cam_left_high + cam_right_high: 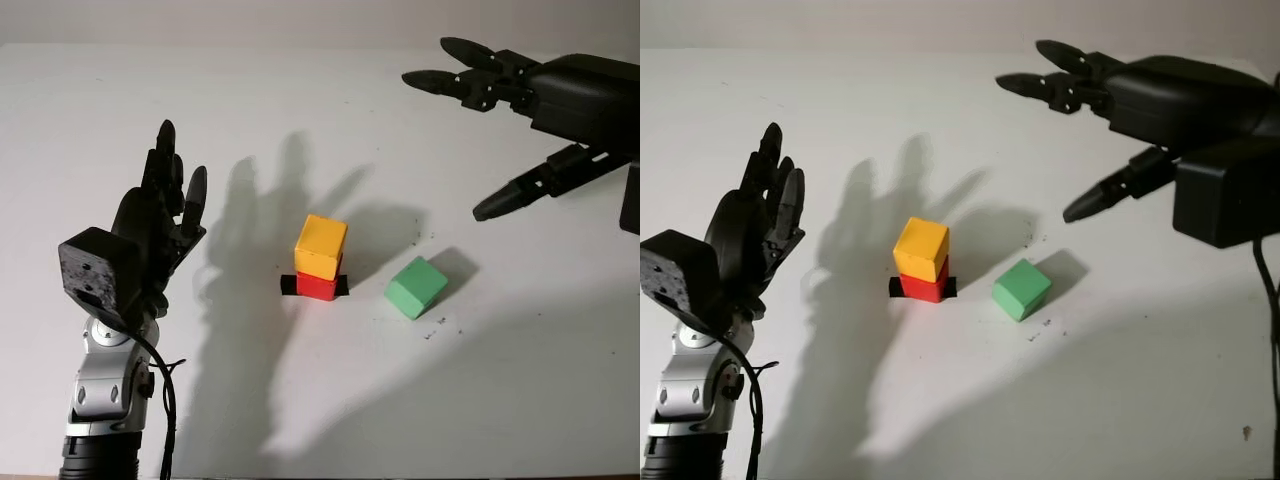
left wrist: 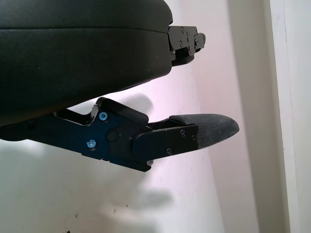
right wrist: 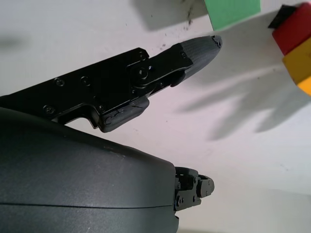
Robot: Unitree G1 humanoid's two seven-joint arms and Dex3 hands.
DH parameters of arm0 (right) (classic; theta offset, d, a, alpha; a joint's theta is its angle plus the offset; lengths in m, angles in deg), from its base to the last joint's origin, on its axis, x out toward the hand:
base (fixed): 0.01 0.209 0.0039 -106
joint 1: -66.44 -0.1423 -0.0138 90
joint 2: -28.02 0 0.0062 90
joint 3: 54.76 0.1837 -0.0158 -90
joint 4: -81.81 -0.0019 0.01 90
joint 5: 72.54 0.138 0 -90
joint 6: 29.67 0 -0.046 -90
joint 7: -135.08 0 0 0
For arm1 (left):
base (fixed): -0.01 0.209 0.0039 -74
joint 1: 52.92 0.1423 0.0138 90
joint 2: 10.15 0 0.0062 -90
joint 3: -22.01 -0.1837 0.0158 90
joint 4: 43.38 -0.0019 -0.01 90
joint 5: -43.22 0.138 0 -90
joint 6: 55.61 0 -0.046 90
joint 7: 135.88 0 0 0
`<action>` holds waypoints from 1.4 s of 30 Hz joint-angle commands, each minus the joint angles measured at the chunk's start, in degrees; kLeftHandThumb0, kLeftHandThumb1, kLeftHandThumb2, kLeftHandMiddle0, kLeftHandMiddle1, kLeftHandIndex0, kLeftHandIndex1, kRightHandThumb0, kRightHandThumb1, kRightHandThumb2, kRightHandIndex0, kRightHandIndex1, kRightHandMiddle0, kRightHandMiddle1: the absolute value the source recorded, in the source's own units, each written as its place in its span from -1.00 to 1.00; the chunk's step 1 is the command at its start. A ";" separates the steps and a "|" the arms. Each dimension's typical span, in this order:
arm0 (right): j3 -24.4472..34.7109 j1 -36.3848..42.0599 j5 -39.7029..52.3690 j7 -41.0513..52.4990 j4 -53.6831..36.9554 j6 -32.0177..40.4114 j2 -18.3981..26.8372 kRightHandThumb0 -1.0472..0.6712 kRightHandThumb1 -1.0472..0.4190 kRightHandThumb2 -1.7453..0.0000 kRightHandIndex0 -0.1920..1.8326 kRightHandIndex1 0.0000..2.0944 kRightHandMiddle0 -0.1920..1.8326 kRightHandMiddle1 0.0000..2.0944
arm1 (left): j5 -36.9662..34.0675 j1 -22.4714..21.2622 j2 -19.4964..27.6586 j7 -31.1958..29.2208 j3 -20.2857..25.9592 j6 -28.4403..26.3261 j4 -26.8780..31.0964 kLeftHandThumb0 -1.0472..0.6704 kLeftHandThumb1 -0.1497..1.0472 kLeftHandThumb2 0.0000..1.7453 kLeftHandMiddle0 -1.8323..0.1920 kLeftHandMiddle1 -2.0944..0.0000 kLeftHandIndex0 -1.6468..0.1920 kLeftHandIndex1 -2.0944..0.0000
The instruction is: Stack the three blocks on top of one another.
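The robot should expect more specks hidden under the green block (image 1: 416, 288) when it lifts that block, because dark specks (image 1: 438, 324) lie around it.
A yellow block (image 1: 321, 246) sits on top of a red block (image 1: 318, 286) at the middle of the white table, over a black tape mark (image 1: 289, 286). A green block (image 1: 416, 286) lies alone on the table just right of that stack, turned at an angle. My right hand (image 1: 470, 130) hovers open above and behind the green block, at the far right. My left hand (image 1: 170, 205) is raised open to the left of the stack, well apart from it. In the right wrist view the green block (image 3: 232, 10) and the stack (image 3: 297, 46) appear beyond a fingertip (image 3: 201, 48).
The white table (image 1: 300, 400) spreads around the blocks, with dark shadows of both hands on it. A few small dark specks (image 1: 437, 325) lie near the green block. A pale wall (image 1: 250, 20) bounds the table's far edge.
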State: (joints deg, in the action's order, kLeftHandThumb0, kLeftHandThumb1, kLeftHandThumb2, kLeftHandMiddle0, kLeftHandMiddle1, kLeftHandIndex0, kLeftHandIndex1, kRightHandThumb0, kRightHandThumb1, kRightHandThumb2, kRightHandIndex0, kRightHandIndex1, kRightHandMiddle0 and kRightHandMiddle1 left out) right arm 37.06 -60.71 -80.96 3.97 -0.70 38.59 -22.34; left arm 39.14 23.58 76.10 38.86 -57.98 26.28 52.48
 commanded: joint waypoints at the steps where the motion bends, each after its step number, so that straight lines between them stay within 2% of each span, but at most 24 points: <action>1: 1.07 2.65 0.64 0.31 -2.85 0.25 1.72 -0.61 -0.90 0.93 -0.98 -0.96 -0.72 -0.91 | 0.05 -0.61 0.73 -0.20 0.06 -0.05 0.24 -0.56 1.00 -0.37 0.91 0.94 0.88 0.94; 4: 1.04 5.86 -0.59 -0.80 -4.55 -2.03 2.00 -0.61 -0.92 0.93 -0.96 -0.95 -0.68 -0.90 | -0.08 -0.66 0.96 -0.29 0.22 -0.44 0.59 -0.55 1.00 -0.37 0.91 0.94 0.88 0.94; 8: 0.32 8.49 -0.28 -3.26 -3.57 -6.12 -0.09 -0.58 -0.91 0.94 -0.92 -0.93 -0.61 -0.88 | -0.28 -0.65 1.07 -0.23 0.30 -0.84 0.82 -0.54 1.00 -0.37 0.91 0.95 0.89 0.94; 14: -3.11 9.95 -3.65 -5.96 -2.69 -10.47 -2.03 -0.61 -0.90 0.94 -0.91 -0.94 -0.58 -0.89 | -0.44 -0.51 1.60 -0.64 0.46 -0.99 0.83 -0.55 1.00 -0.36 0.91 0.95 0.88 0.94; 24: -6.22 10.32 -5.41 -7.75 -2.30 -12.74 -4.57 -0.54 -0.86 0.95 -0.87 -0.93 -0.51 -0.87 | -1.34 0.16 1.69 -1.24 1.13 -0.90 1.29 -0.54 1.00 -0.37 0.89 0.95 0.87 0.94; 42: -8.14 9.07 -10.03 -9.06 -0.99 -15.25 -4.19 -0.42 -0.73 0.95 -0.77 -0.92 -0.33 -0.76 | -1.51 0.89 1.63 -1.66 1.23 -0.79 2.07 -0.51 1.00 -0.35 0.89 0.95 0.87 0.95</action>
State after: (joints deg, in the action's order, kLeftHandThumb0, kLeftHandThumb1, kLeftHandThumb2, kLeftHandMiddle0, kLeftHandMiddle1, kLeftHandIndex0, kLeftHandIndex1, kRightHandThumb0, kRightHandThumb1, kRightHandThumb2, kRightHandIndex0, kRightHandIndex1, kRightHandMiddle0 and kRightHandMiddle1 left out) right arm 29.19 -51.04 -90.65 -4.88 -1.20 23.64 -27.19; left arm 37.79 23.62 77.27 37.38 -56.83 25.17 53.57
